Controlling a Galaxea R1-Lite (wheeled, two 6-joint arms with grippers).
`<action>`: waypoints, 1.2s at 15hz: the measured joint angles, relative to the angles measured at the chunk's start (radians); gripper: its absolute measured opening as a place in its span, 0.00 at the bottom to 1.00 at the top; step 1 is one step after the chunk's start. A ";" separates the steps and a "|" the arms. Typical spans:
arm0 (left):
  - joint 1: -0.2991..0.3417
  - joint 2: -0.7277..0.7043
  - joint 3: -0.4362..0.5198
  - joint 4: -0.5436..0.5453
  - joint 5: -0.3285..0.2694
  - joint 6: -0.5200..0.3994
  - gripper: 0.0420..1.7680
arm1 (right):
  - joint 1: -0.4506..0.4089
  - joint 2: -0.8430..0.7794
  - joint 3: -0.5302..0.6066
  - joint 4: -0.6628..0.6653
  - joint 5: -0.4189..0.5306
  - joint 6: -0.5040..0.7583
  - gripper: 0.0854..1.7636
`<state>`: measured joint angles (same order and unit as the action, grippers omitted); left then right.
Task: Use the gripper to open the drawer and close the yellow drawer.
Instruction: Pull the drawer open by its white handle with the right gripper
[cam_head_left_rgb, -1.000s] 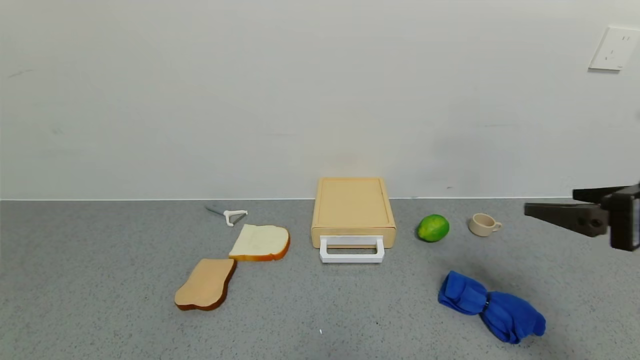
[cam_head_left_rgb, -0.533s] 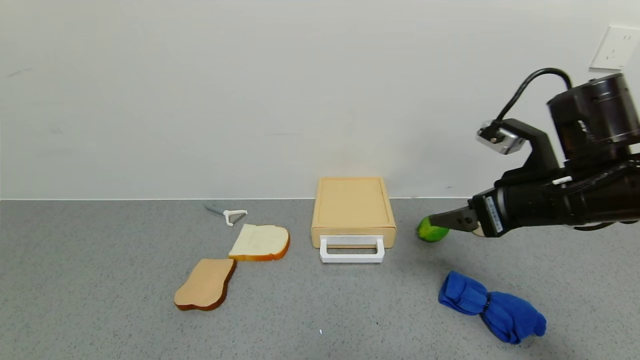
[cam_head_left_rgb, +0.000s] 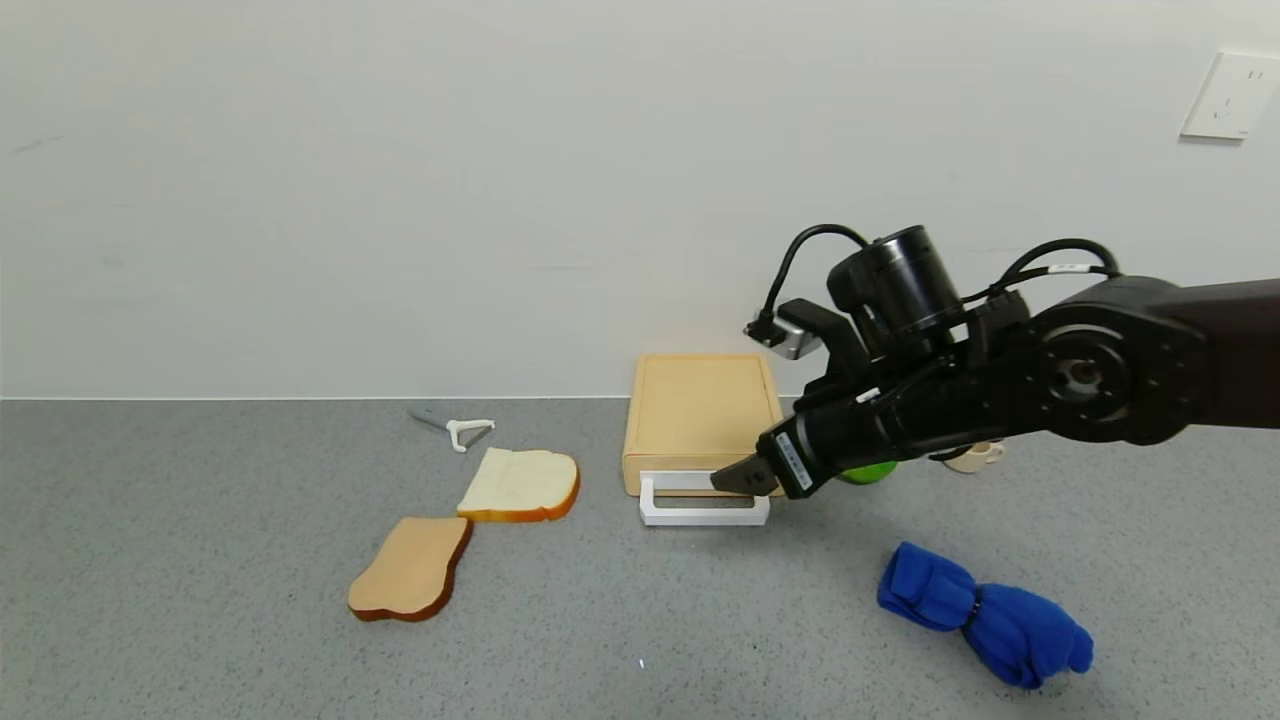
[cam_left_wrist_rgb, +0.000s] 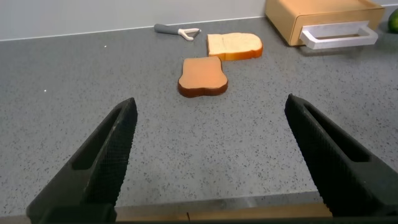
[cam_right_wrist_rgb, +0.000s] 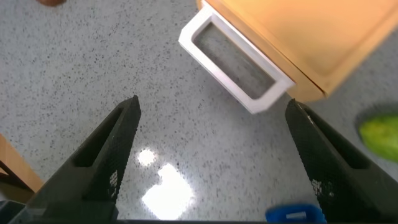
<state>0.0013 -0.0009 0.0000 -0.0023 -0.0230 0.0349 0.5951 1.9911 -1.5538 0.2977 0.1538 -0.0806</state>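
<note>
The drawer (cam_head_left_rgb: 674, 463) will slide straight out when I pull, because the white loop handle (cam_head_left_rgb: 701, 517) sticks straight out from the front below the case's rim.
The pale yellow-tan drawer case (cam_head_left_rgb: 703, 405) stands against the back wall, with the drawer pushed in and its white loop handle (cam_head_left_rgb: 700, 515) lying on the table in front. My right gripper (cam_head_left_rgb: 735, 480) is open and empty, with its tips over the handle's right end. In the right wrist view, the right gripper (cam_right_wrist_rgb: 211, 112) hangs above the table with the handle (cam_right_wrist_rgb: 216, 76) and case (cam_right_wrist_rgb: 298, 31) just ahead of its fingertips. My left gripper (cam_left_wrist_rgb: 210, 102) is open and empty above the table's front edge, far from the drawer (cam_left_wrist_rgb: 323, 12). It is out of the head view.
Two bread slices (cam_head_left_rgb: 520, 483) (cam_head_left_rgb: 410, 568) and a white peeler (cam_head_left_rgb: 462, 431) lie left of the drawer. A green lime (cam_head_left_rgb: 868, 472) and a beige cup (cam_head_left_rgb: 975, 458) sit to its right, partly behind my right arm. A crumpled blue cloth (cam_head_left_rgb: 985, 612) lies front right.
My right arm has swept in from the right edge of the view to the drawer's handle, now covering most of the lime and cup. The drawer has not moved.
</note>
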 joint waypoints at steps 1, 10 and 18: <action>0.000 0.000 0.000 0.000 0.000 0.000 0.97 | 0.013 0.036 -0.027 0.000 0.000 -0.020 0.97; 0.000 0.000 0.000 0.002 -0.003 0.005 0.97 | 0.050 0.246 -0.183 0.038 -0.003 -0.058 0.97; 0.000 0.000 0.000 0.002 -0.003 0.005 0.97 | 0.050 0.273 -0.211 0.050 -0.005 -0.042 0.30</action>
<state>0.0013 -0.0009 0.0000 0.0000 -0.0257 0.0402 0.6455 2.2645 -1.7645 0.3477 0.1485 -0.1230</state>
